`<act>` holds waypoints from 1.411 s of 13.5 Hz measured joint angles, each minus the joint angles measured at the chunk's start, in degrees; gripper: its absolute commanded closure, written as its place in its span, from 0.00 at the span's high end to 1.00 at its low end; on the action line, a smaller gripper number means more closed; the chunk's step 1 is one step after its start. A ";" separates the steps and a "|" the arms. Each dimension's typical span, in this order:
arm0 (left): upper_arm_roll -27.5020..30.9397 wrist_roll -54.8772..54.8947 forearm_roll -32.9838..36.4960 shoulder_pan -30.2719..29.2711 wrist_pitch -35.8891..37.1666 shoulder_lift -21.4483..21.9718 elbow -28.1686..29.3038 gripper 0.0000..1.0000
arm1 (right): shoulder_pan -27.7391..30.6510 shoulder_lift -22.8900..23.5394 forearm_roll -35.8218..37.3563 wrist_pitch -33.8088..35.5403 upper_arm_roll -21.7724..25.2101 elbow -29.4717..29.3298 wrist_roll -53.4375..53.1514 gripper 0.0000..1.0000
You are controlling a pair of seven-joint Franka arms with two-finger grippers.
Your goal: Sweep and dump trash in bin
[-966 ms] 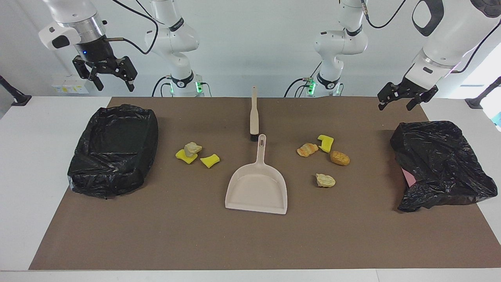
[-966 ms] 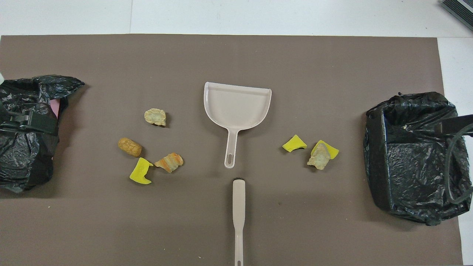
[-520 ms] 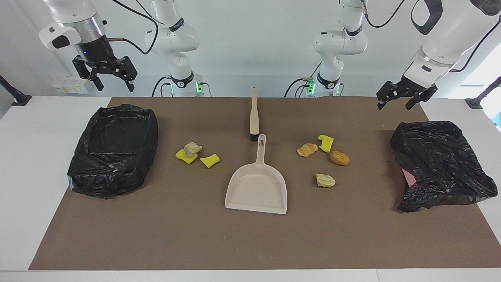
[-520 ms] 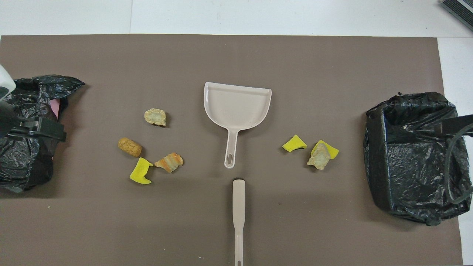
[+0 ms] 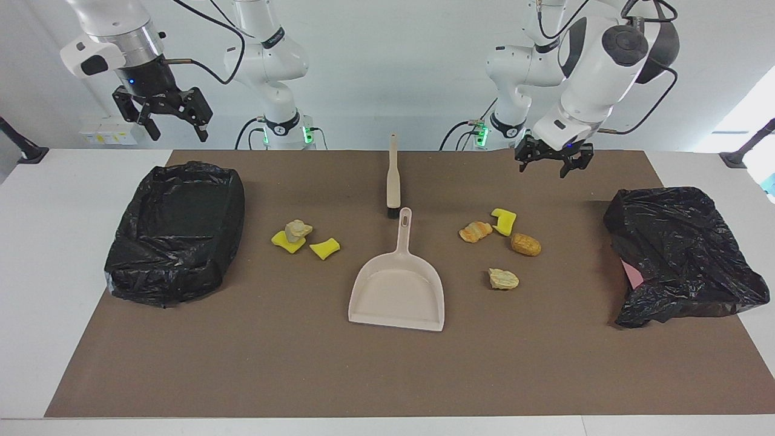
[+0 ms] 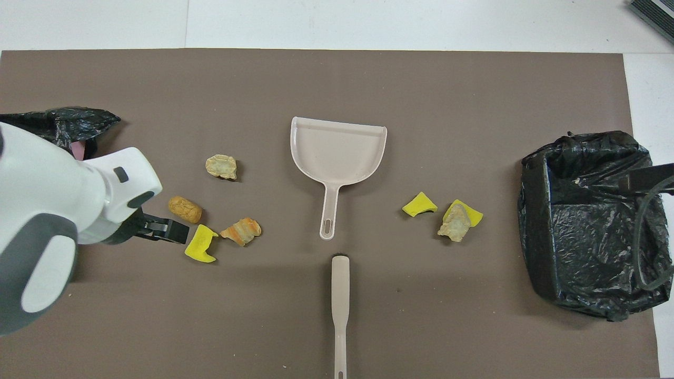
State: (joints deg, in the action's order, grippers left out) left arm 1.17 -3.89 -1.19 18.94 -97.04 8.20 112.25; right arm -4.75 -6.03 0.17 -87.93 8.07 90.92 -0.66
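My left gripper should keep going to the narrow grip (image 6: 340,350) until its fingers close, because the brush handle (image 6: 340,309) lies clear of the dustpan and points toward my arms.
Several trash lumps lie on the brown mat. Toward the right arm's end are two yellow wedges (image 5: 325,247) and a tan lump (image 5: 298,228). Toward the left arm's end are a striped chunk (image 5: 476,231), a yellow wedge (image 5: 504,220), a brown lump (image 5: 525,244) and a tan lump (image 5: 503,278). The beige dustpan (image 5: 396,290) lies mid-mat, with the brush (image 5: 393,178) nearer the robots. My left gripper (image 5: 550,163) hangs open over the mat beside that second group. My right gripper (image 5: 163,118) waits open, high over the black-lined bin (image 5: 178,230).
A crumpled black bag (image 5: 678,254) with something pink under it sits at the left arm's end of the mat. In the overhead view the left arm's white body hides part of that bag (image 6: 63,121) and the mat beside the brown lump (image 6: 185,209).
My left arm has swung from over the black bag at its end toward the middle and now hangs over the mat by the trash. The right arm and all objects have not moved.
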 measured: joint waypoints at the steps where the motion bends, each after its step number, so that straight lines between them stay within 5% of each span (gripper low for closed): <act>1: -0.08 -3.89 -0.01 2.95 -0.92 0.28 1.10 1.00 | 0.00 0.00 0.00 0.00 0.00 0.00 0.00 1.00; 11: -0.35 -36.75 0.00 31.85 -16.09 -3.67 10.29 1.00 | 0.00 0.00 0.00 0.00 0.00 0.01 0.00 1.00; 19: -0.41 -45.18 0.00 41.25 -26.41 -5.36 18.78 1.00 | 0.00 0.00 0.00 0.00 0.00 0.01 0.00 1.00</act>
State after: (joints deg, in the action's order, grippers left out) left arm 0.76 -49.07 -1.19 60.19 -123.45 2.84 131.04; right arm -4.75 -6.03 0.17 -87.93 8.07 90.92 -0.66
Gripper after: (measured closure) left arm 0.000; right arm 0.000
